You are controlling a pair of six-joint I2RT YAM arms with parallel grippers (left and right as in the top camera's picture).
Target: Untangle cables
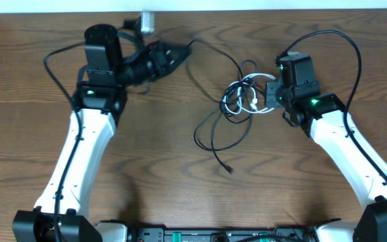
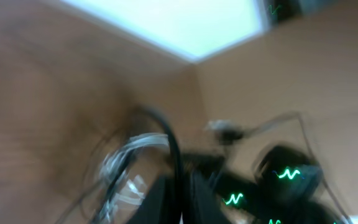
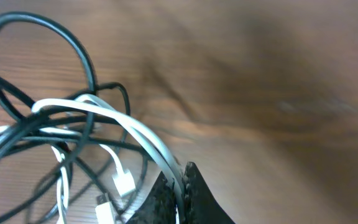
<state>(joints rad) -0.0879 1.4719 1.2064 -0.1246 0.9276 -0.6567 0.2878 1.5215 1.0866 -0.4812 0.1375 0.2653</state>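
Observation:
The white cable in my right gripper twists through the black loops (image 1: 239, 93), so I should gently move it back and have my left gripper grab the tangle's near bundle (image 1: 230, 102).
The cables lie in a tangle (image 1: 242, 96) right of the table's middle: several thin black loops wound with a white cable (image 1: 237, 91). One black cable trails down to a plug end (image 1: 229, 169). My left gripper (image 1: 178, 55) is shut on a black cable (image 1: 210, 48) that runs right to the tangle. The left wrist view is blurred but shows that cable (image 2: 174, 149) between the fingers (image 2: 180, 199). My right gripper (image 1: 269, 94) sits at the tangle's right edge. In the right wrist view its fingers (image 3: 180, 190) pinch the white cable (image 3: 135, 130).
A thick black cord (image 1: 345, 44) arcs over the right arm and another (image 1: 52, 74) loops beside the left arm. A small grey camera (image 1: 146, 23) sits on my left gripper. Bare wood (image 1: 180, 181) lies in front of the tangle.

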